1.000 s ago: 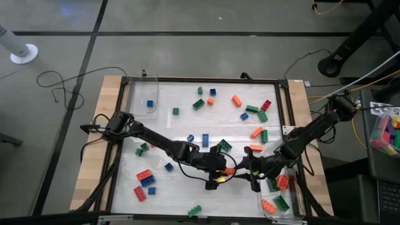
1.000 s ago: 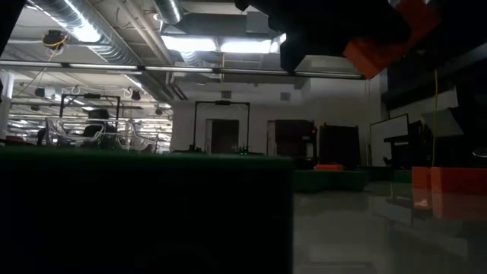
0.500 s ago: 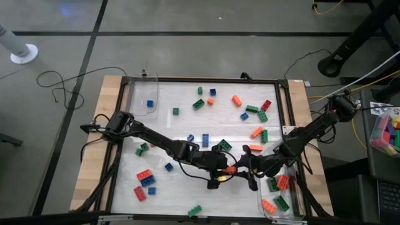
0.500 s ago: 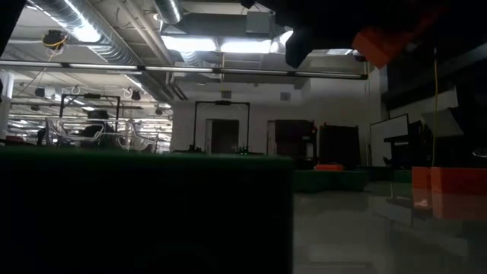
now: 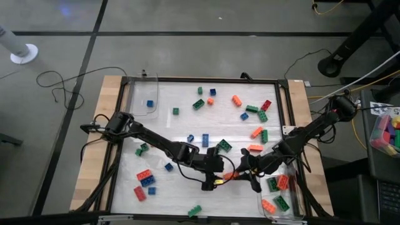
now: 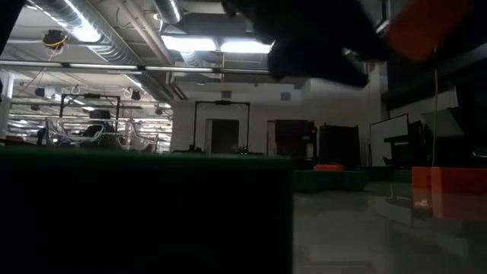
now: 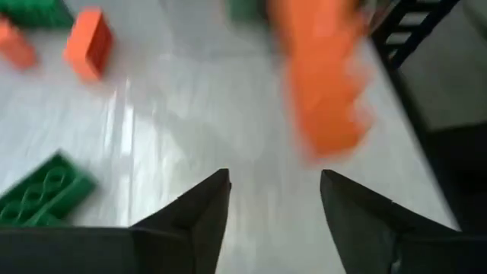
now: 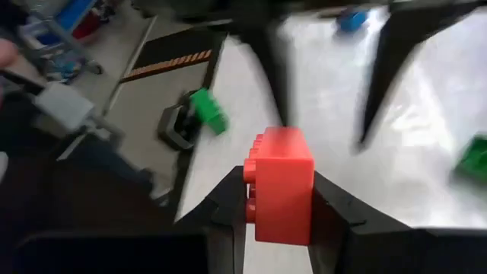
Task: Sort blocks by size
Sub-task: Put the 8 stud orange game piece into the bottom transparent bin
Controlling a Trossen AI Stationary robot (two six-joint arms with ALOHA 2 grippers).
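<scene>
The long orange-red brick (image 5: 230, 175) in my right gripper is like the longer blocks in the near tray (image 5: 277, 195), so my right gripper should take it there while my left gripper moves back.
An orange-red brick (image 8: 281, 194) hangs above the table's near middle, with my right gripper (image 8: 283, 199) shut on it. In the high view the brick (image 5: 232, 175) sits between my right gripper (image 5: 242, 174) and my left gripper (image 5: 211, 181). My left gripper (image 7: 274, 179) is open, and the brick (image 7: 327, 84) shows blurred just ahead of its fingers and clear of them. Other blocks lie scattered on the table: a green one (image 5: 199, 104), an orange one (image 5: 237, 100), a red one (image 5: 144, 175). My right gripper pinches the orange-red brick by two opposite sides (image 8: 257, 209) between its two fingers. The fingers come slanting down from the table's right side. The brick is lifted clear of the table, its studs (image 8: 249, 179) turned sideways.
A clear tray (image 5: 149, 100) at the far left holds one small blue block. A second clear tray (image 5: 281, 194) at the near right holds several longer blocks. A green block (image 5: 195, 210) lies at the near edge. A black frame (image 5: 206, 79) rims the table.
My left gripper has opened and let go of the orange-red brick, and its fingers now stand a little back from it toward the table's left. My right gripper has shut on the brick and rolled slightly. The brick stays lifted clear of the table.
</scene>
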